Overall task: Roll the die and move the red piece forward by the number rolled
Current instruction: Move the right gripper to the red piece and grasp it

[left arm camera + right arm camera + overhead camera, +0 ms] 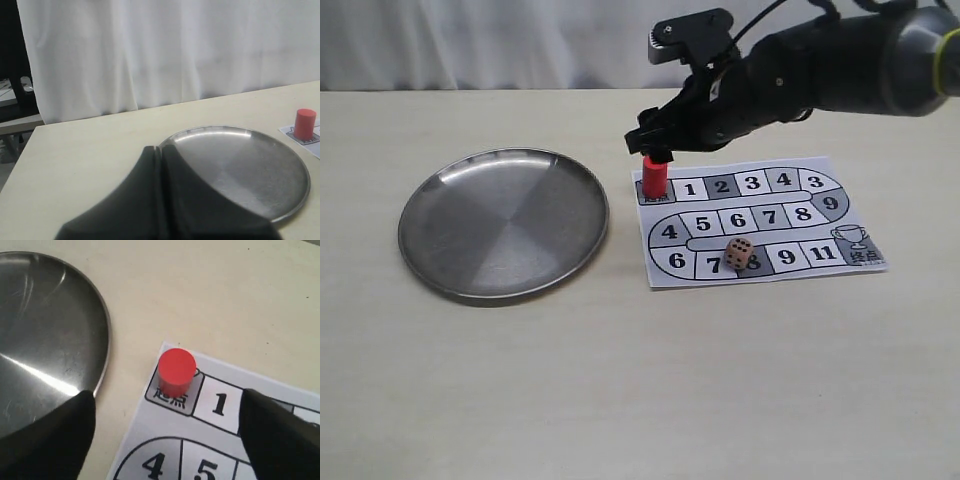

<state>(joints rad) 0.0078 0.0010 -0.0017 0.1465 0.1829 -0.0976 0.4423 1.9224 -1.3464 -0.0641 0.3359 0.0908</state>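
My gripper should expect to find a hidden star under the red piece (655, 177) when it lifts the red piece, because a pointed black outline (198, 372) sticks out beside it.
The red piece (654, 176) (176, 371) (304, 123) stands upright on the grey start square at the board's upper left. My right gripper (656, 148) (167, 405) hovers just above it, open, its dark fingers (60, 430) wide apart and touching nothing. The die (739, 253), a tan cube with dark pips, rests on the board's bottom row around squares 7 and 8. The paper game board (760, 215) lies flat with numbered squares. My left gripper (161, 150) is shut and empty, near the plate's edge; it does not show in the exterior view.
A round steel plate (505, 222) (240, 170) (45, 340) lies left of the board, with nothing in it. A white curtain (165, 50) hangs behind the tan table (620, 400). The right arm (820, 80) stretches over the board's upper part.
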